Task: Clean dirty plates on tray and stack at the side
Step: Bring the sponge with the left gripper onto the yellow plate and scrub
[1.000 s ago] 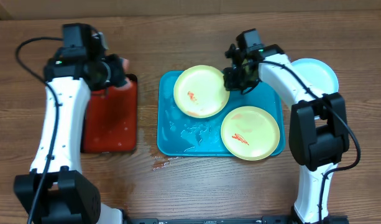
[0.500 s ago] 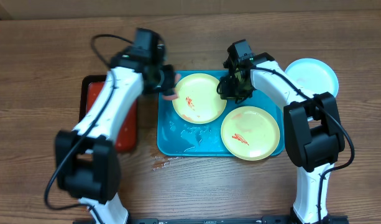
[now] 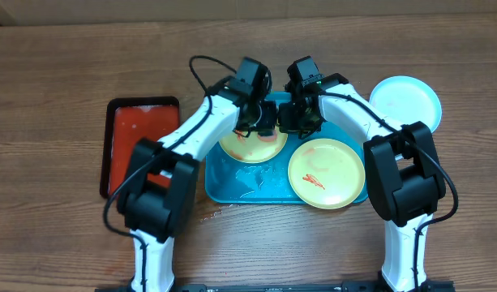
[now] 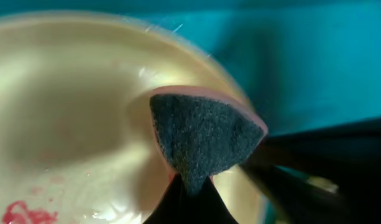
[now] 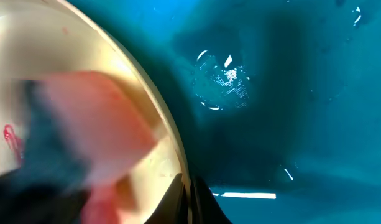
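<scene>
The dark sponge (image 3: 267, 135) is next to the plate's rim that my right gripper holds, and the red smear (image 3: 239, 135) lies across the plate, so my left gripper should wipe back over the smear.
A pale yellow-green plate (image 3: 248, 148) with a red smear lies at the back left of the turquoise tray (image 3: 232, 177). My left gripper (image 3: 260, 122) is shut on a dark sponge with a pink back (image 4: 202, 137) and holds it on this plate (image 4: 66, 124). My right gripper (image 3: 294, 120) is shut on the plate's right rim (image 5: 171, 149). A second yellow-green plate (image 3: 327, 173) with a red smear lies at the tray's front right. A pale blue-white plate (image 3: 404, 101) lies on the table to the right of the tray.
A black tray with a red inside (image 3: 143, 146) stands at the left. Water lies on the turquoise tray's floor (image 3: 246, 174) and on the table by its front left corner (image 3: 207, 215). A pale wall edge runs along the back.
My left arm has swung right from the black tray, carrying the sponge onto the back left plate. My right gripper has moved slightly left with that plate.
</scene>
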You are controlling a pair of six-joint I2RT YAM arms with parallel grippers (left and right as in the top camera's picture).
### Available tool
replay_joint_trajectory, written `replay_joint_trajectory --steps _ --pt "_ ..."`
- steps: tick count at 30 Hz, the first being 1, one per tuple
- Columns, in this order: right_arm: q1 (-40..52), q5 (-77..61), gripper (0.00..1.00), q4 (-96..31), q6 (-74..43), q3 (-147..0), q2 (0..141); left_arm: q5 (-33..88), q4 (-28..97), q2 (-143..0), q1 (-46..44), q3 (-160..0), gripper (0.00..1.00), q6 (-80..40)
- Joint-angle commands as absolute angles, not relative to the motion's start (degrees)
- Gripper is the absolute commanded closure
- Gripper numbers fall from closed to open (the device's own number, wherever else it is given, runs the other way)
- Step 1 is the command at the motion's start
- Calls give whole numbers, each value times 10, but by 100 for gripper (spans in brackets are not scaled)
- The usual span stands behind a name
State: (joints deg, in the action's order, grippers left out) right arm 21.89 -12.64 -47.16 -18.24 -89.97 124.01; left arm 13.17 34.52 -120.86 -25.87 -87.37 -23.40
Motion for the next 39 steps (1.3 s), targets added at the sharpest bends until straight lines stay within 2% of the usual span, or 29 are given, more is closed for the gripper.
replay_joint_trajectory --steps 1,8,16,19,23,27,29,39 --pt "225 -114 96 -470 -202 -884 1243 45 372 -1242 -255 -874 96 -260" --pt "224 -114 96 -462 -202 -884 1243 -105 414 -1240 -245 -876 96 -264" --pt "224 -103 96 -460 -203 -884 1243 -164 481 -1217 -223 -938 96 -264" --pt "224 -103 96 -459 -203 -884 1243 -98 494 -1214 -221 -967 96 -251" --pt "224 -103 96 -459 -203 -884 1243 97 485 -1217 -222 -964 96 -243" --pt "224 -103 96 -457 -203 -884 1243 127 455 -1218 -228 -929 96 -244" --pt "224 -103 96 -457 -203 -884 1243 110 441 -1218 -231 -908 96 -244" --pt "224 -103 96 -458 -203 -884 1243 -121 435 -1218 -213 -868 96 -221"
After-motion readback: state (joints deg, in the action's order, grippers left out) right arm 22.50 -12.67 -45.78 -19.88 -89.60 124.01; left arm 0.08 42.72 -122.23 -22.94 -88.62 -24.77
